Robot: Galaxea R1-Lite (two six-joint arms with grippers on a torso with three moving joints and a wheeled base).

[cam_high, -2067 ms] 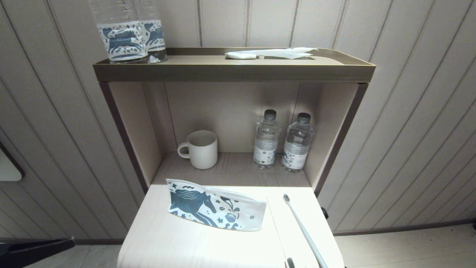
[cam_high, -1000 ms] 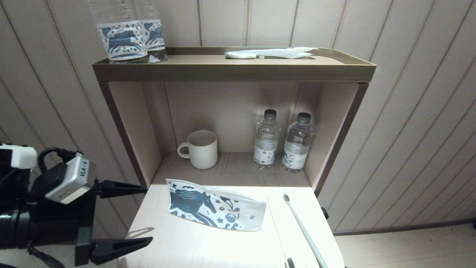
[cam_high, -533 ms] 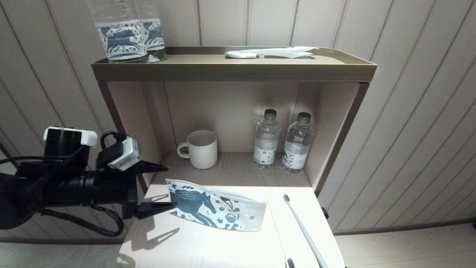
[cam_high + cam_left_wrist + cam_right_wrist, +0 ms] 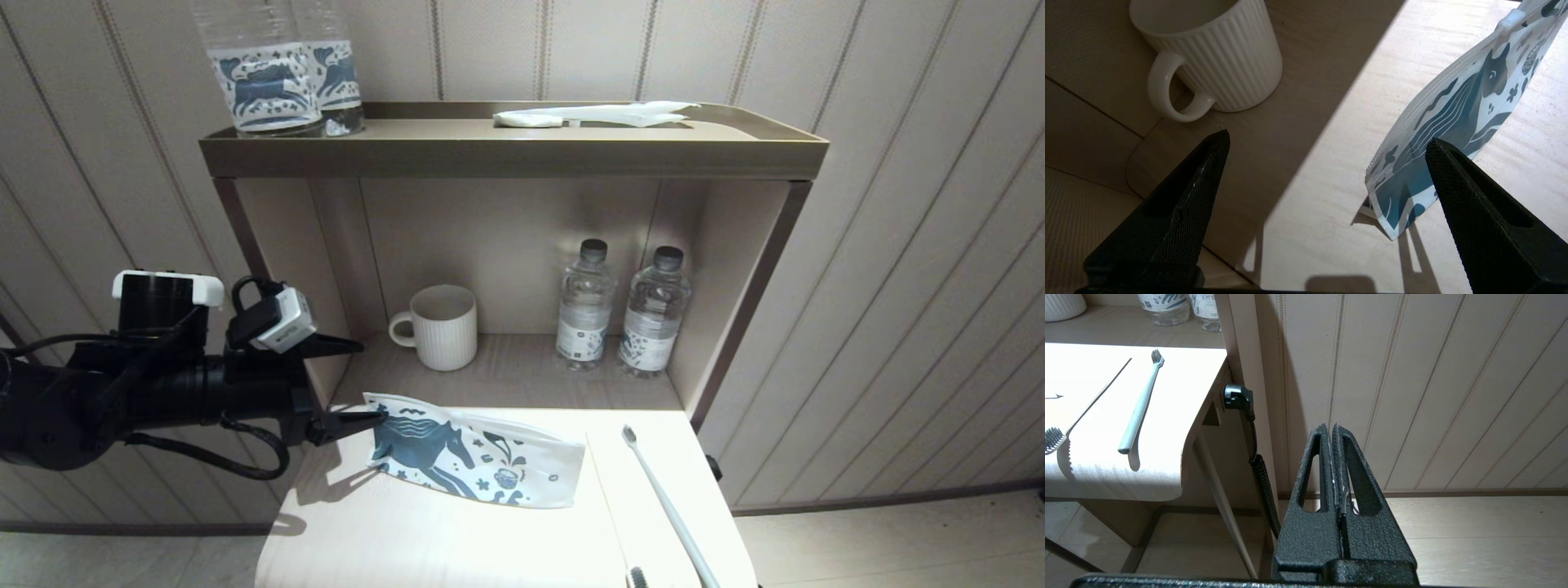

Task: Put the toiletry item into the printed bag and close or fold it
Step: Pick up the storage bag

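Note:
The printed bag's end (image 4: pixel 376 454) needs my left gripper's open fingers on both sides of it, but they are too far toward the mug. Next, I move them over and pinch its upper edge (image 4: pixel 399 398).
The printed bag (image 4: pixel 473 453), white with a dark blue horse, lies propped on the pale tabletop (image 4: pixel 408 539); the left wrist view shows its near corner (image 4: pixel 1453 122). A thin pale grey toothbrush (image 4: pixel 665 502) lies to its right, also seen in the right wrist view (image 4: pixel 1141 404). My left gripper (image 4: pixel 359 382) is open at the bag's left end, one fingertip (image 4: pixel 367 418) beside the bag's corner, the other (image 4: pixel 347 346) up by the shelf wall. Nothing sits between the fingers (image 4: pixel 1200 196). My right gripper (image 4: pixel 1331 428) is shut and empty, low beside the table, out of the head view.
A ribbed white mug (image 4: pixel 441 327) and two water bottles (image 4: pixel 624 314) stand in the shelf niche behind the bag. Two horse-label bottles (image 4: pixel 282 73) and a white wrapped packet (image 4: pixel 588 116) are on the top shelf. A second, dark brush head (image 4: pixel 637 576) lies at the table's front.
My left arm has come in from the front left, come down and reached right, bringing its open fingers to the bag's left end. Bag and toothbrush have not moved.

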